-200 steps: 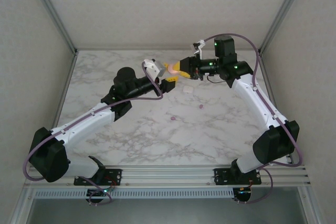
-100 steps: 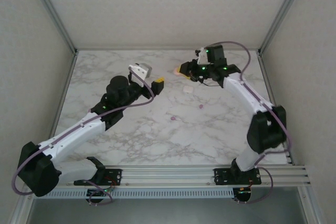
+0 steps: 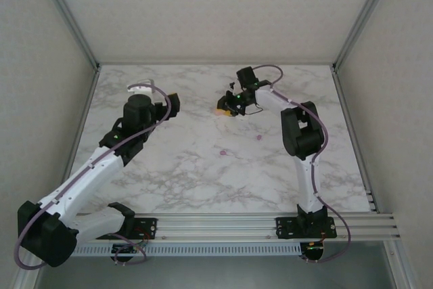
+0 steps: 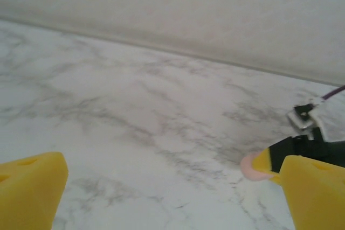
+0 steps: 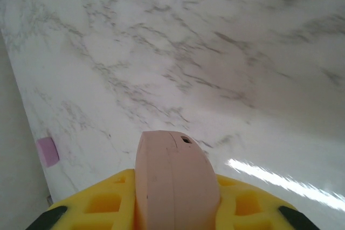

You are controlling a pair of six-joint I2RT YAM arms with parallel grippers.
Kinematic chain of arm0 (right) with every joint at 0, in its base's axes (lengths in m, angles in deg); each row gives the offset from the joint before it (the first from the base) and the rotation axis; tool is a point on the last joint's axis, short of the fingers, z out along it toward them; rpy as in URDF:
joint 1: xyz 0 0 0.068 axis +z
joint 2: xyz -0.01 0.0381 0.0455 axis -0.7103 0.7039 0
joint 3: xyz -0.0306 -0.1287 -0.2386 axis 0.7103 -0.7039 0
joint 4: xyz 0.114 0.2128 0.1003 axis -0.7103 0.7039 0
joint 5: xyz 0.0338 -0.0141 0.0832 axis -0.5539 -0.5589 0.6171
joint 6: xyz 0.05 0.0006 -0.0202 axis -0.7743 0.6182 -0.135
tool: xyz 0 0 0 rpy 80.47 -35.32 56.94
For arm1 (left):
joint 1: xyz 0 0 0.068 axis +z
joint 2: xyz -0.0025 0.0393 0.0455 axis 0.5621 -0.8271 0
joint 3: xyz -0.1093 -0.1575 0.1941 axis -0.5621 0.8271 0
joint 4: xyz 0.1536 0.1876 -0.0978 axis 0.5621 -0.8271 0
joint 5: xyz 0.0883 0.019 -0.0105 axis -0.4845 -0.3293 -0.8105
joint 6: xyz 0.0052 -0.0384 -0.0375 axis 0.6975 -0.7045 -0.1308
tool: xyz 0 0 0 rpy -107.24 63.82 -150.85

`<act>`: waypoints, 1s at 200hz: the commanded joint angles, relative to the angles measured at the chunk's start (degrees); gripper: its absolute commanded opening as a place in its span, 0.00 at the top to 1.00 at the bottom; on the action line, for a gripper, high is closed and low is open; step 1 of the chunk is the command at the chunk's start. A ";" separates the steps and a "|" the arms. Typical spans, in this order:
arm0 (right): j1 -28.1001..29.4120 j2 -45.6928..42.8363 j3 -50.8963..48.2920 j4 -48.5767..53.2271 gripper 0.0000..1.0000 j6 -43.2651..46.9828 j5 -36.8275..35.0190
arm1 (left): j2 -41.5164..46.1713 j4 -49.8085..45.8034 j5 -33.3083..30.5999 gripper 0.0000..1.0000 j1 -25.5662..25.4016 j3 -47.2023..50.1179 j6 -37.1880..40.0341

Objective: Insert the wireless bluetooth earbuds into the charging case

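Next, I put the pink charging case that fills my right gripper down flat before my left gripper brings over the purple case by the wall.
My right gripper is shut on the pink charging case, which sits upright on edge between the yellow fingers, low over the back middle of the table. The case also peeks out at the right of the left wrist view. My left gripper is drawn back to the left, away from the case. Its yellow fingers stand wide apart around bare marble, so the left gripper is open. Two tiny earbuds lie loose on the table: a purple one and a pink one.
The marble table is walled on three sides, with metal posts in the back corners. A small purple piece lies by the left edge of the right wrist view. The right arm's elbow stands over the table's right middle.
The left gripper opened wide and pulled back to the left. The right gripper carried the pink case left and down toward the table, its arm folding upright.
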 commanded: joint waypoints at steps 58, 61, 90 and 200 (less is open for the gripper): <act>1.23 6.36 7.35 10.61 0.69 4.80 -4.75 | -6.54 -23.40 -7.43 0.00 7.07 -7.38 -7.67; 1.28 6.29 7.35 10.96 0.68 4.99 -5.04 | -6.72 -23.49 -7.25 0.00 7.41 -7.37 -7.73; 1.27 5.01 7.18 13.28 0.60 6.97 -8.04 | -7.64 -24.88 -5.48 0.00 10.78 -7.16 -7.86; 1.09 -4.36 8.74 18.79 0.39 11.43 -12.77 | -16.90 -33.15 0.45 0.00 25.91 -8.04 -5.86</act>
